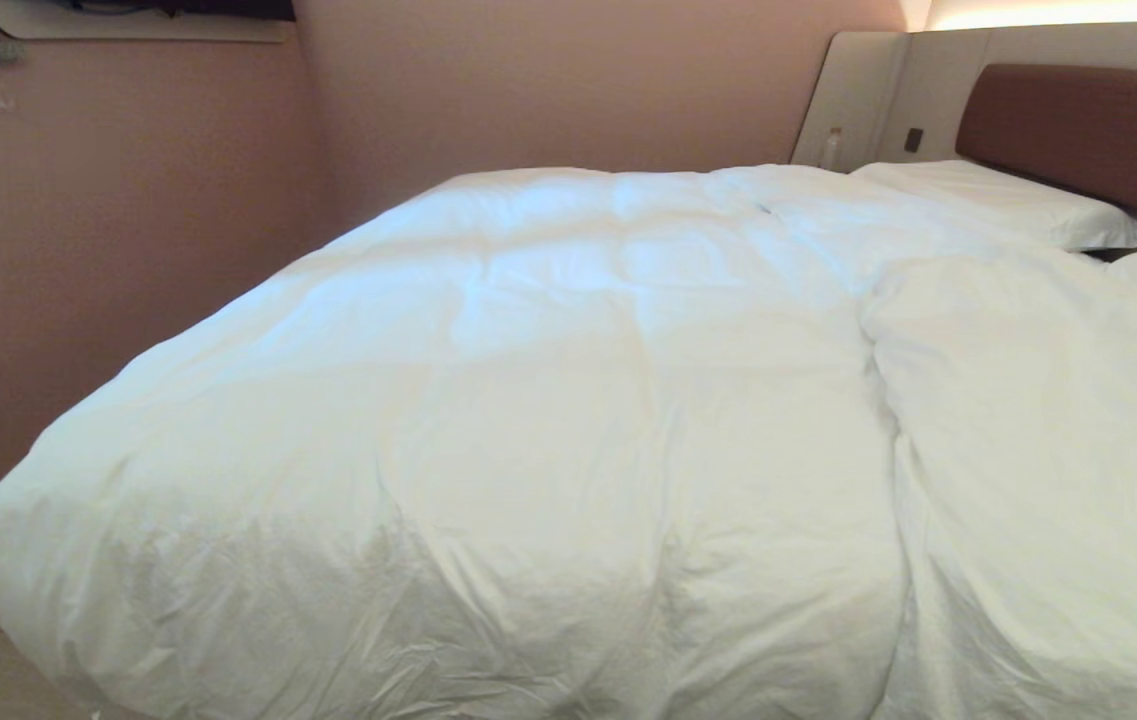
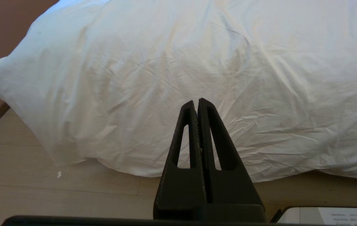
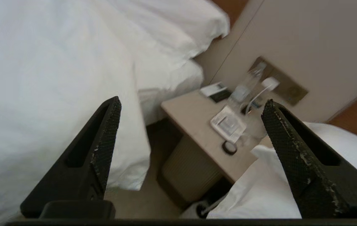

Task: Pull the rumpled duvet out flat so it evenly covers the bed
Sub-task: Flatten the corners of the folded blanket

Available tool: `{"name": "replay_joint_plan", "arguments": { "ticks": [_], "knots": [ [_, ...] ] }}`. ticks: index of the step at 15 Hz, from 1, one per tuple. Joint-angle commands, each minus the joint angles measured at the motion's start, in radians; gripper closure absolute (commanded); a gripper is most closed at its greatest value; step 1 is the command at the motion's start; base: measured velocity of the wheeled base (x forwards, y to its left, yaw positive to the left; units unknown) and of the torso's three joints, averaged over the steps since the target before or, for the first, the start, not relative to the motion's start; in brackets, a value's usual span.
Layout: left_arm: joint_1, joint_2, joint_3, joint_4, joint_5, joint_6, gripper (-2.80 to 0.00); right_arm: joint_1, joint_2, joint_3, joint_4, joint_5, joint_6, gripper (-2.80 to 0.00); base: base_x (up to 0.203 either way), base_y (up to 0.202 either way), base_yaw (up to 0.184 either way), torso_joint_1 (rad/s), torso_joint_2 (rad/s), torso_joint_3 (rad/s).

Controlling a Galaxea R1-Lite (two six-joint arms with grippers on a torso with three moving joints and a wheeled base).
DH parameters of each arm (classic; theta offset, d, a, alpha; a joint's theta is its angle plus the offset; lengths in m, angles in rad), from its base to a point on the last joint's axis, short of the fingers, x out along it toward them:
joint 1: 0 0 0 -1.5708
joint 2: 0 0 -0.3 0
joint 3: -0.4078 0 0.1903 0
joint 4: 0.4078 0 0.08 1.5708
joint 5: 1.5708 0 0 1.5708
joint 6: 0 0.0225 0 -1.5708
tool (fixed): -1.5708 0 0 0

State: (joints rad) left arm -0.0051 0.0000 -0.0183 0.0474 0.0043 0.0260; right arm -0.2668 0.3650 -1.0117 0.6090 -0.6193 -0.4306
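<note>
I can see that a long fold [image 1: 896,444] leaves the duvet loose. The fold will move toward my right gripper when I pull, while the duvet's broad part [image 1: 528,420] stays in place.
The white puffy duvet [image 1: 548,400] spreads over the bed, whose brown headboard [image 1: 1088,125] shows at the far right; a long fold runs down its right part. Neither arm shows in the head view. My left gripper [image 2: 196,102] is shut and empty, hanging above the floor in front of the duvet's draped edge [image 2: 178,78]. My right gripper [image 3: 191,105] is open with nothing between its fingers, off the side of the bed beside the duvet [image 3: 40,78] and above the gap next to a bedside table.
Two white pillows [image 1: 1008,200] lie by the headboard. A beige bedside table [image 3: 194,125] holds a water bottle [image 3: 244,88], a card and small items. More white bedding [image 3: 272,191] lies near the right gripper. A pink wall [image 1: 108,220] runs along the bed's far side.
</note>
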Motion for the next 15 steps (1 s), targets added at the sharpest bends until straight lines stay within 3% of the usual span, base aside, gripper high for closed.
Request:
{"name": "replay_joint_plan", "arguments": {
  "ticks": [1, 7, 12, 13, 14, 15],
  "knots": [
    [-0.001, 0.000, 0.000, 0.000, 0.000, 0.000, 0.00, 0.000, 0.070, -0.015, 0.234, 0.021, 0.161, -2.80, 0.000, 0.000, 0.000, 0.000, 0.00, 0.000],
    [0.000, 0.000, 0.000, 0.000, 0.000, 0.000, 0.00, -0.003, 0.512, -0.193, 0.172, 0.101, 0.434, -2.80, 0.000, 0.000, 0.000, 0.000, 0.00, 0.000],
    [0.001, 0.000, 0.000, 0.000, -0.001, 0.000, 0.00, -0.005, 0.953, -0.386, 0.164, 0.237, 0.662, -2.80, 0.000, 0.000, 0.000, 0.000, 0.00, 0.000],
    [0.001, 0.000, 0.000, 0.000, 0.000, 0.000, 0.00, -0.006, 1.017, -0.414, 0.163, 0.280, 0.702, -0.72, 0.000, 0.000, 0.000, 0.000, 0.00, 0.000],
    [-0.001, 0.000, 0.000, 0.000, 0.000, 0.000, 0.00, -0.007, 1.058, -0.433, 0.162, 0.327, 0.732, 0.00, 0.000, 0.000, 0.000, 0.000, 0.00, 0.000],
    [0.001, 0.000, 0.000, 0.000, 0.000, 0.000, 0.00, -0.008, 1.086, -0.446, 0.160, 0.376, 0.749, 0.00, 0.000, 0.000, 0.000, 0.000, 0.00, 0.000]
  ]
}}
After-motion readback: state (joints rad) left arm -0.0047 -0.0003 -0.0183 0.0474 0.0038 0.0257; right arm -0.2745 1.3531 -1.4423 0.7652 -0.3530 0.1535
